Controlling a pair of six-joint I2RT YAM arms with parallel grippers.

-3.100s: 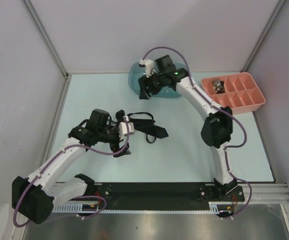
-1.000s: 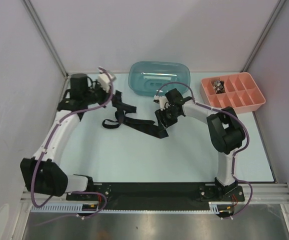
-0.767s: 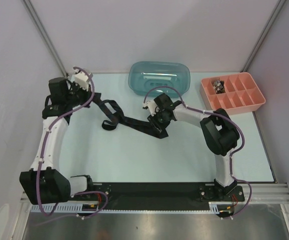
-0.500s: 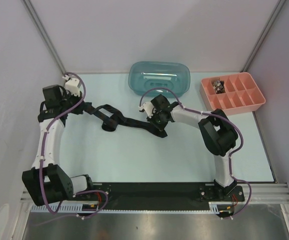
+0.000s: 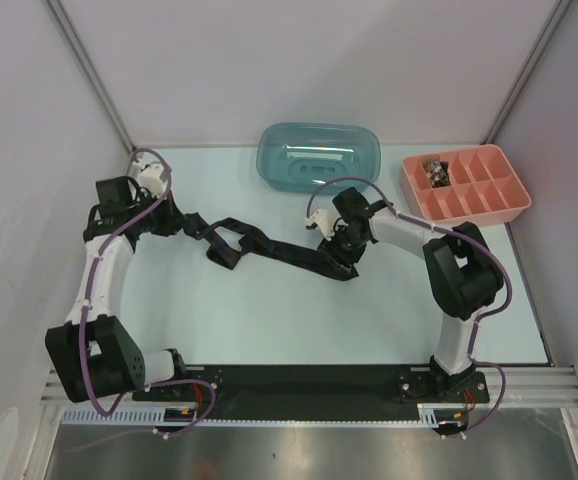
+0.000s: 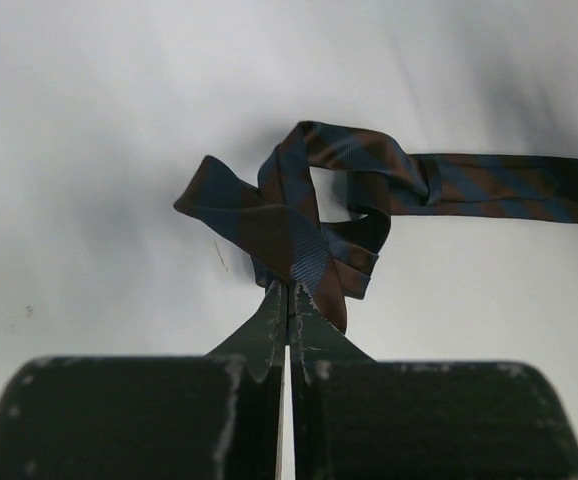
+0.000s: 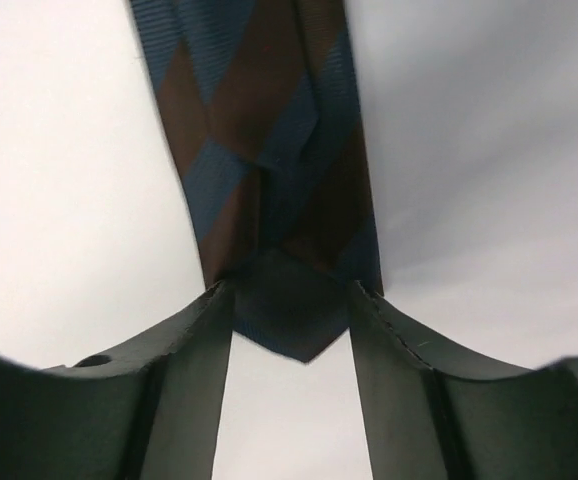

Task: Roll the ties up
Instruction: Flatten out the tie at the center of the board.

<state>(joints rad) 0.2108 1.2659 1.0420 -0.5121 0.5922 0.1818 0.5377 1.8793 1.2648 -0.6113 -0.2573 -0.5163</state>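
Note:
The tie turns back on itself in a loose fold (image 5: 223, 256), so its tangled loop (image 5: 231, 237) will pull out into long pieces when I tug the tie's wide end.
One tie (image 5: 269, 245), dark with blue and brown stripes, lies stretched across the table from left to middle, with a tangled loop (image 5: 224, 245) near its left part. My left gripper (image 5: 174, 222) is at the back left, shut on the tie's doubled-over middle (image 6: 299, 240), which bunches into folds just past the fingertips (image 6: 269, 310). At the middle, my right gripper (image 5: 344, 252) stands over the tie's wide pointed tip (image 7: 289, 330). Its jaws are apart and straddle the flat tip, touching its edges.
A teal tub (image 5: 269, 150) stands at the back centre. A pink compartment tray (image 5: 514, 205) sits at the back right, with small items (image 5: 435, 170) in one corner cell. Grey walls close the left, back and right sides.
My left gripper has drawn the tie's doubled-over middle towards the back left, pulling the crumpled tie out long. My right gripper came from the tub to the wide tip.

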